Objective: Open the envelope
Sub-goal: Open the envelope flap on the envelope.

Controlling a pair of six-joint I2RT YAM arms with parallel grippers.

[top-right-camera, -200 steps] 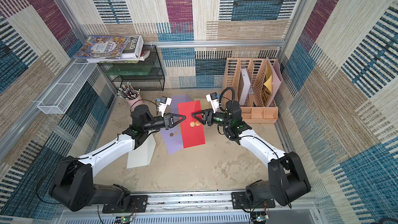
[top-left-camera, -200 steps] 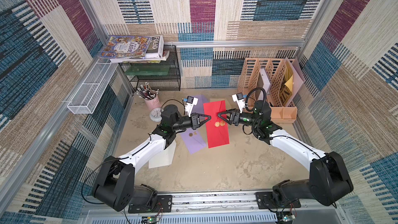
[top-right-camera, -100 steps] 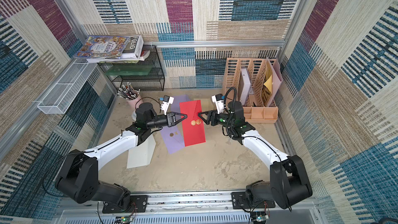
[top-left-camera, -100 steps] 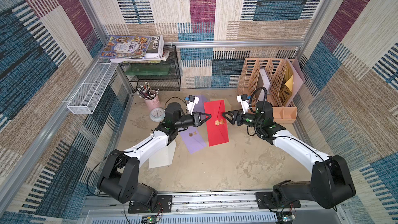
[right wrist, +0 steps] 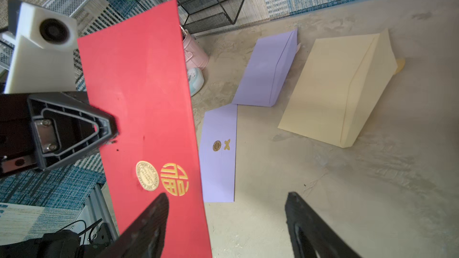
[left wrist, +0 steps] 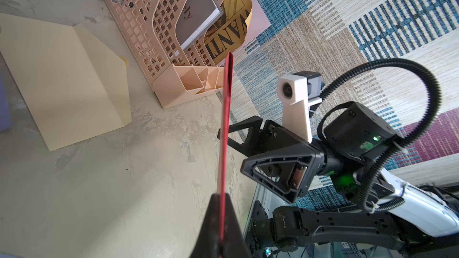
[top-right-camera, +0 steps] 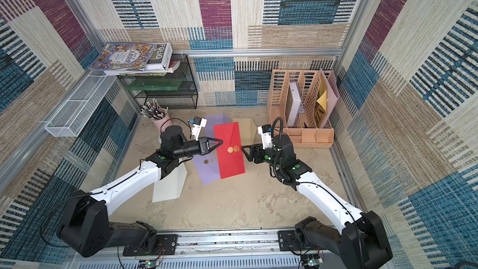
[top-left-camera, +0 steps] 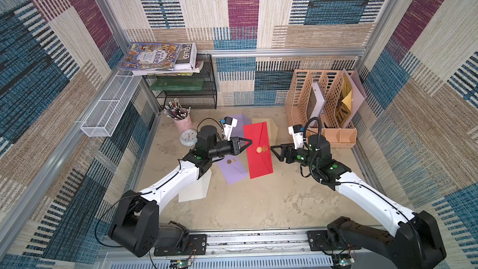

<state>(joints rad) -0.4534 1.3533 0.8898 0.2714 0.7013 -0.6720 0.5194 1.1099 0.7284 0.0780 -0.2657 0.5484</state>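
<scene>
The red envelope's edge (top-left-camera: 270, 155) points toward the robot's right gripper, so next the left gripper tilts the envelope's flap side around before the right gripper pinches the flap's tip (top-left-camera: 259, 149).
A long red envelope (top-left-camera: 258, 159) (top-right-camera: 230, 161) with a round gold seal (right wrist: 147, 175) and a gold emblem (right wrist: 174, 179) hangs above the table. My left gripper (top-left-camera: 249, 143) (top-right-camera: 220, 142) (left wrist: 221, 201) is shut on its left long edge. The left wrist view shows the envelope (left wrist: 224, 130) edge-on. My right gripper (top-left-camera: 273, 151) (top-right-camera: 244, 151) (right wrist: 227, 196) stands wide open just off the envelope's right edge and grips nothing. One of its fingers (right wrist: 151, 217) overlaps the red face (right wrist: 139, 90) near the seal.
Two purple envelopes (top-left-camera: 234, 173) (top-left-camera: 240, 122), a cream envelope (top-left-camera: 270, 128) and a white envelope (top-left-camera: 194, 190) lie on the table. A pink pencil cup (top-left-camera: 182, 122) and small clock (top-left-camera: 188, 137) stand left, a black wire rack (top-left-camera: 186, 91) behind. A peach file organizer (top-left-camera: 323, 107) stands right.
My right gripper has opened wider and drawn slightly right, off the envelope. My left gripper has kept its hold on the envelope and barely moved.
</scene>
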